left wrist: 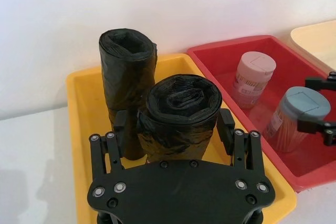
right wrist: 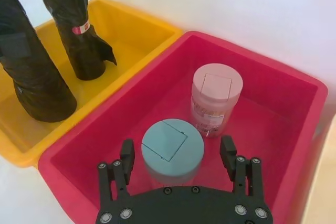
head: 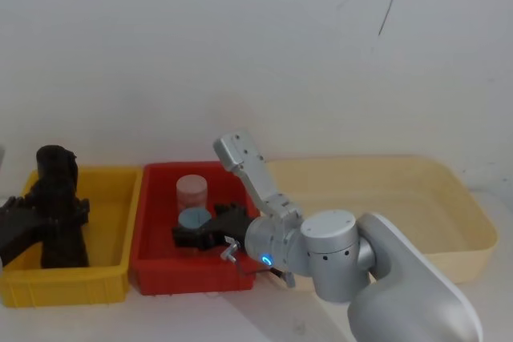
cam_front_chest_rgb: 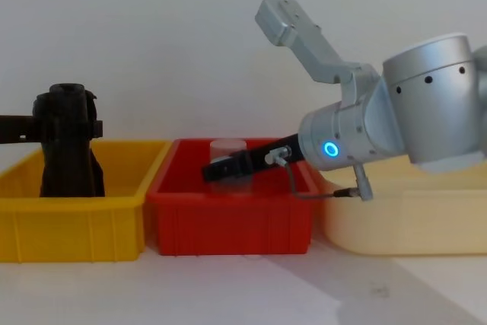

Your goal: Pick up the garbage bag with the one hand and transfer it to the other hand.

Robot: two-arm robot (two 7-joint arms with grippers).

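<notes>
My gripper will lay the blue-lidded jar (right wrist: 173, 157) on its side in the cream tray, and the jar should stay shut because the lid's flap (right wrist: 165, 140) sits flush.
The garbage bag (left wrist: 178, 108), a black glossy roll, stands upright in the yellow bin (left wrist: 79, 108). My left gripper (left wrist: 176, 124) reaches in from the left at mid-height and is open around it, one finger on each side. From the right wrist view the same bag (right wrist: 31, 82) shows an open finger beside it. My right gripper (right wrist: 177, 150) hangs open inside the red bin (right wrist: 273, 108), its fingers on either side of a blue-lidded jar (right wrist: 172, 148) without touching it. In the head view that gripper (head: 200, 234) sits low in the red bin.
A second, taller black roll with a red mark (right wrist: 79, 30) stands behind the bag in the yellow bin. A pink-lidded jar (right wrist: 215, 98) stands in the red bin. A wide cream tray (head: 417, 198) lies to the right, and a white wall is close behind.
</notes>
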